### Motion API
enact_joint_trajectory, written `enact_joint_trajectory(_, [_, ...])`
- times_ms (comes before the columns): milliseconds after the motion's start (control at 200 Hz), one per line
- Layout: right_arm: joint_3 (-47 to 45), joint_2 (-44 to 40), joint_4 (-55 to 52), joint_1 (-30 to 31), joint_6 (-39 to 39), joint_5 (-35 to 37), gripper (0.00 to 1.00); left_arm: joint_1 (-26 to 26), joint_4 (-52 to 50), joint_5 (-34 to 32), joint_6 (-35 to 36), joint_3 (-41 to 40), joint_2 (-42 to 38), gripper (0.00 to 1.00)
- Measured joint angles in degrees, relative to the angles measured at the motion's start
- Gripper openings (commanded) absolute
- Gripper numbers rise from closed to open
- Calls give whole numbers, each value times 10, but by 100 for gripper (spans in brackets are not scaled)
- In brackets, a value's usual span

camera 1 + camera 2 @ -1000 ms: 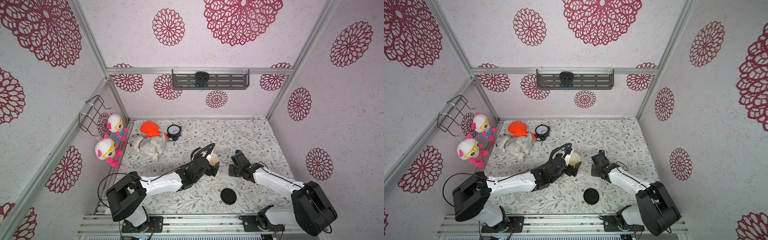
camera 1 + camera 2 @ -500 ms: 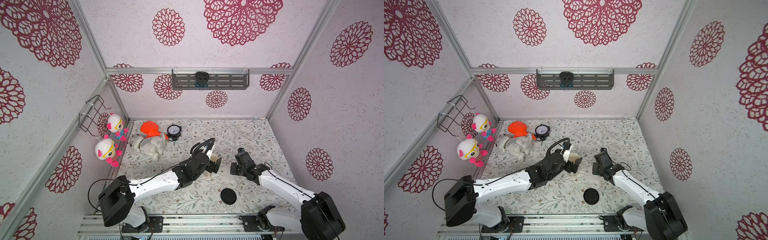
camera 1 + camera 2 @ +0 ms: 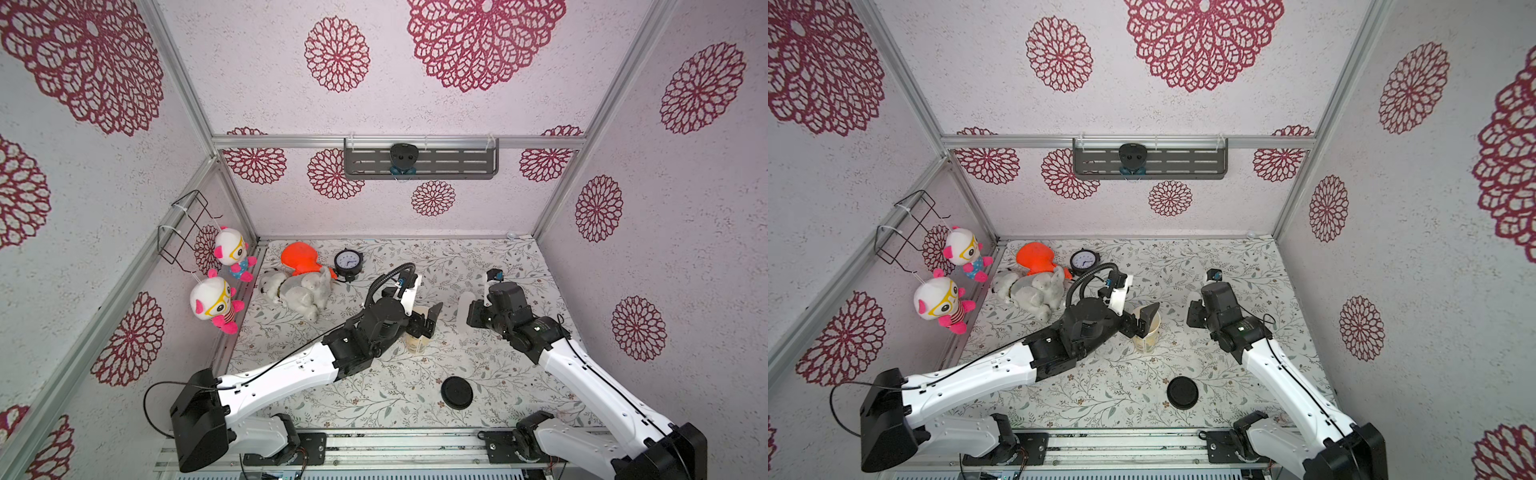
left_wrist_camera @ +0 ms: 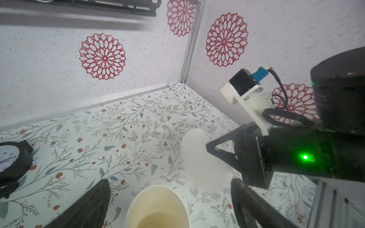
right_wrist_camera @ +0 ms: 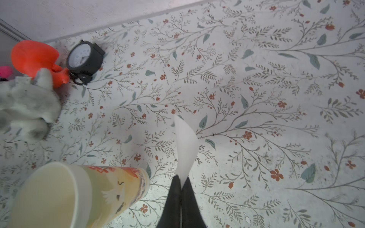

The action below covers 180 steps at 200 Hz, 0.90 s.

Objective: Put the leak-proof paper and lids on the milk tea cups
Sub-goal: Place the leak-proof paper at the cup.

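Note:
The milk tea cup's opening (image 4: 158, 205) is still uncovered, and my left gripper is open and empty. Next, my left gripper moves to the paper and takes its free edge (image 3: 461, 312) before the paper covers the cup.
The milk tea cup (image 3: 417, 340) stands upright mid-table, cream with yellow-orange print (image 5: 110, 189); its mouth (image 4: 158, 205) is uncovered. My left gripper (image 4: 169, 181) is open above the cup, not touching it. In both top views its fingers (image 3: 1149, 312) partly hide the cup (image 3: 1147, 334). The leak-proof paper (image 5: 185, 146) is a thin white sheet hanging in the air to the right of the cup, clear of it. My right gripper (image 5: 181, 177) is shut on its edge. The paper shows faintly in a top view (image 3: 465, 309) and in the left wrist view (image 4: 197, 156).
A black round lid (image 3: 457, 393) lies near the front edge. A grey plush (image 3: 297, 291), an orange toy (image 3: 299, 257) and a black clock (image 3: 348, 262) sit at the back left. Two dolls (image 3: 214, 303) hang on the left wall under a wire basket (image 3: 187, 228).
My left gripper has risen higher over the cup. My right gripper has lifted well up with the paper still in it.

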Motion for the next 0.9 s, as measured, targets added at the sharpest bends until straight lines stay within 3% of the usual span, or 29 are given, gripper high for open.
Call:
enact_joint_trajectory(160, [16,-33,43,-1,6,-75,0,92,39,115,-71,-67,-111,98])
enact_joint_trajectory(280, [15,-35,105,-1,28,-149,0,156,60,192,-122,-108,-135,98])
enact_joint_trajectory(515, [-23,-16,249,-1,100,-279,0,165,74,289,-180,-116,-80,96])
enact_joint_trajectory(901, [-82,-3,384,0,173,-355,0,201,189,376,-262,-154,-30,83])
